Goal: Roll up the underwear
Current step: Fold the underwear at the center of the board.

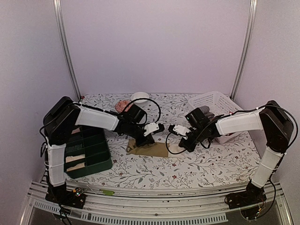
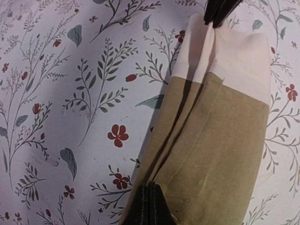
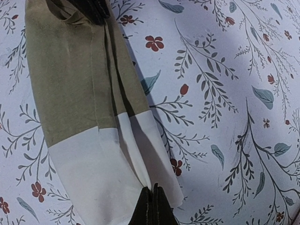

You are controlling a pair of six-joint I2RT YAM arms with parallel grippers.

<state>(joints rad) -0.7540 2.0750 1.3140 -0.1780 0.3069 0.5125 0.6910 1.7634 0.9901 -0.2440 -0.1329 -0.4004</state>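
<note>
I can see the folded underwear [image 1: 158,150] lying crosswise from gripper to gripper, so next I grab its khaki end [image 1: 133,148] with my left gripper and swing it to the back before rolling.
The khaki-tan underwear [image 1: 151,150] with a white waistband lies folded lengthwise on the floral tablecloth at the table's middle. My left gripper [image 1: 139,142] is shut on the folded edge of its khaki end [image 2: 206,150], with the fingertips [image 2: 151,206] pinched together. My right gripper [image 1: 182,144] is shut on the edge of the white waistband [image 3: 103,173], with its fingertips [image 3: 153,206] closed on the cloth. The garment [image 3: 70,70] is stretched between the two grippers. A pinkish-red garment [image 1: 123,106] lies at the back. Grey pieces [image 1: 202,112] sit in the basket.
A white slotted basket [image 1: 216,102] stands at the back right. A dark green compartment box [image 1: 89,152] sits at the front left by the left arm's base. A white round object [image 1: 139,97] is at the back centre.
</note>
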